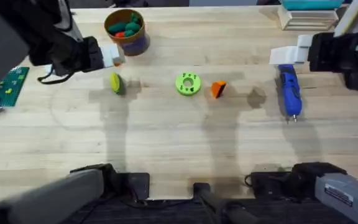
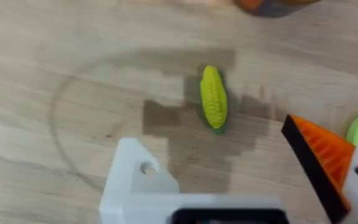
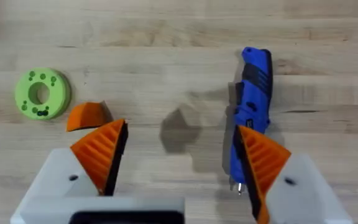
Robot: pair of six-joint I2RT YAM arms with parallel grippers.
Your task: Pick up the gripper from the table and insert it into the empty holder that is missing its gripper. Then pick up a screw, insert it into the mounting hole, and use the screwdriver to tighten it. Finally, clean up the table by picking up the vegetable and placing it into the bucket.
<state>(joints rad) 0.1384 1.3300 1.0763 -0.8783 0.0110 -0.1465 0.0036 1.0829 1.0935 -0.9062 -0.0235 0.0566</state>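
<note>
The orange fingers on my right gripper (image 3: 100,155) are inside white holders. So the matching wedge (image 1: 218,89) will stay in place even unscrewed when I insert it.
The loose gripper pad, a small orange ribbed wedge (image 1: 218,89) (image 3: 87,116), lies on the table (image 1: 166,137) just right of a green round disc (image 1: 188,83) (image 3: 41,93). The blue screwdriver (image 1: 289,90) (image 3: 253,106) lies farther right, below my right gripper (image 1: 284,56) (image 3: 180,127), which is open with orange pads on both fingers. My left gripper (image 1: 112,57) (image 2: 209,146) is open above the yellow-green vegetable (image 1: 115,83) (image 2: 213,98). One of its fingers is the bare white holder (image 2: 135,180); the other carries an orange pad (image 2: 322,155). The orange bucket (image 1: 126,30) stands at the back.
The bucket holds green and red toy vegetables. A green toy-brick baseplate (image 1: 8,87) lies at the left edge. Stacked boxes (image 1: 306,15) stand at the back right. Bare wood stretches across the front half of the table.
</note>
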